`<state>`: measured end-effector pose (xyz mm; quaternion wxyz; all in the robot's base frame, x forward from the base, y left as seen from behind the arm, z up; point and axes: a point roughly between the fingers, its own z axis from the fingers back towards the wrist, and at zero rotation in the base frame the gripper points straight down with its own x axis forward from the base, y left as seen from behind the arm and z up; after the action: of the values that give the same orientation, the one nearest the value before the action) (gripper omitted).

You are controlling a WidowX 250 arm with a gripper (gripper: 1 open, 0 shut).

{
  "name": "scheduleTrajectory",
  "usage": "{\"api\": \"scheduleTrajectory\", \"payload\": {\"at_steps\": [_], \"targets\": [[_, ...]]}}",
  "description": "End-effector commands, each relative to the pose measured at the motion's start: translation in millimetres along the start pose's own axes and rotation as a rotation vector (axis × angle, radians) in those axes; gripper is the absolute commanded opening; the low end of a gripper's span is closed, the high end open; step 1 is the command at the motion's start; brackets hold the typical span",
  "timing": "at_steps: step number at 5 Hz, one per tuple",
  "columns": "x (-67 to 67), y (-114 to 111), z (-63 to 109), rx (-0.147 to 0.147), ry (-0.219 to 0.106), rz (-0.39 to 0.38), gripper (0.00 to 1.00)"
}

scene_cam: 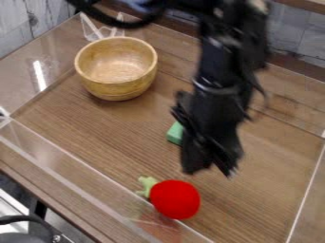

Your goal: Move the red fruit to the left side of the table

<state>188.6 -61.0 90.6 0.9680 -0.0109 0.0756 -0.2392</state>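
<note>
The red fruit [170,196] is ahead of my gripper's fingers and outside their grip, so next my gripper opens, goes forward and lowers around its round body [177,200].
The red fruit [176,200], glossy with a green leafy top, lies on the table just off the lower left of my gripper [210,169], close to the table's [89,133] front edge and about mid-width. It looks slightly blurred, and a faint reflection lies on the wood beneath it. My gripper points down with its dark fingers drawn together. There is no contact with the fruit, which lies in plain view, clear of the fingers.
A wooden bowl [116,66] stands at the back left. A flat green block [174,133] lies mid-table, mostly hidden behind my gripper. Low clear acrylic walls [64,180] edge the tabletop.
</note>
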Motion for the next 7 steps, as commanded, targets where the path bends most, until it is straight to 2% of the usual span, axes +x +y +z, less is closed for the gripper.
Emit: {"api": "scheduleTrajectory", "payload": {"at_steps": [1, 2, 3, 4, 5, 6, 7], "targets": [[-0.1, 19, 13.0, -0.004, -0.047, 0.02, 0.0], [-12.0, 25, 13.8, -0.015, -0.032, -0.021, 1.0], [-21.1, 30, 16.8, -0.02, -0.019, -0.085, 1.0], [-28.5, 25, 18.2, -0.024, -0.018, -0.095, 0.0], [-30.1, 25, 22.5, -0.025, -0.019, -0.089, 0.0], [-26.6, 26, 16.9, -0.028, -0.014, -0.125, 1.0], [-25.7, 25, 9.9, -0.032, -0.009, -0.157, 1.0]]}}
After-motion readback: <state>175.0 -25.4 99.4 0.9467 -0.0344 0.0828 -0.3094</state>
